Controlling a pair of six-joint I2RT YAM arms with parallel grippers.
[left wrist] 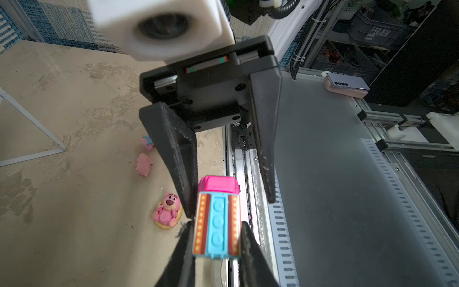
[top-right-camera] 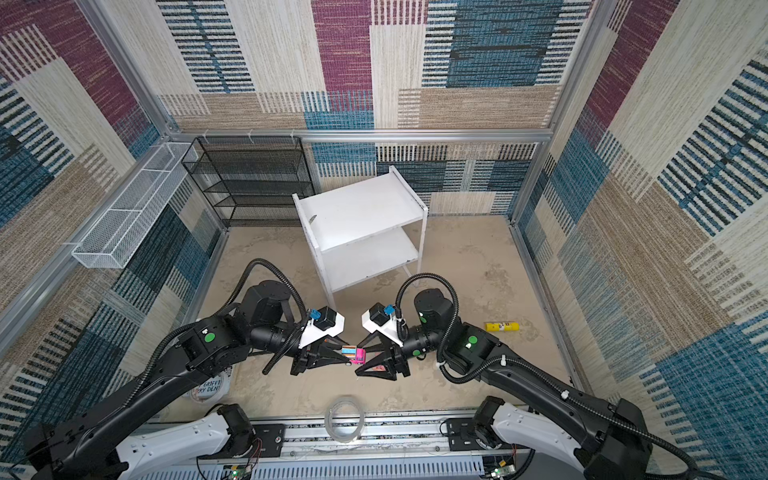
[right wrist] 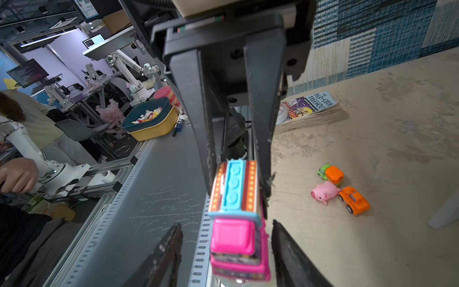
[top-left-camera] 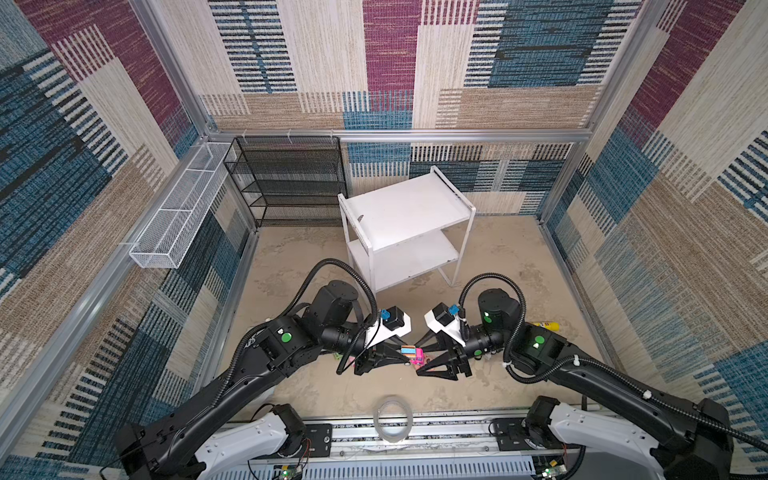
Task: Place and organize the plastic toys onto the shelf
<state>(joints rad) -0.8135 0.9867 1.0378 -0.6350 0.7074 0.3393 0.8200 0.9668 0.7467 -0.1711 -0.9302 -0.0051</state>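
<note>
Next, I take the car's pink front end with my right gripper while my left gripper holds the car, because the lower shelf board opens toward my right gripper.
A pink multicolour toy car hangs above the floor in front of the white shelf. My left gripper is shut on the car's blue-and-orange rear half. My right gripper faces it, open, its fingers on either side of the pink front end with a gap on both sides. On the floor lie a pink bear, a pink pig, another pink pig, an orange car and a green-orange car. Both shelf boards are bare.
A black mesh rack and a white wire basket stand at the back left. A yellow tube lies on the floor at right, a book near the front edge, and a clear tape ring on the front rail.
</note>
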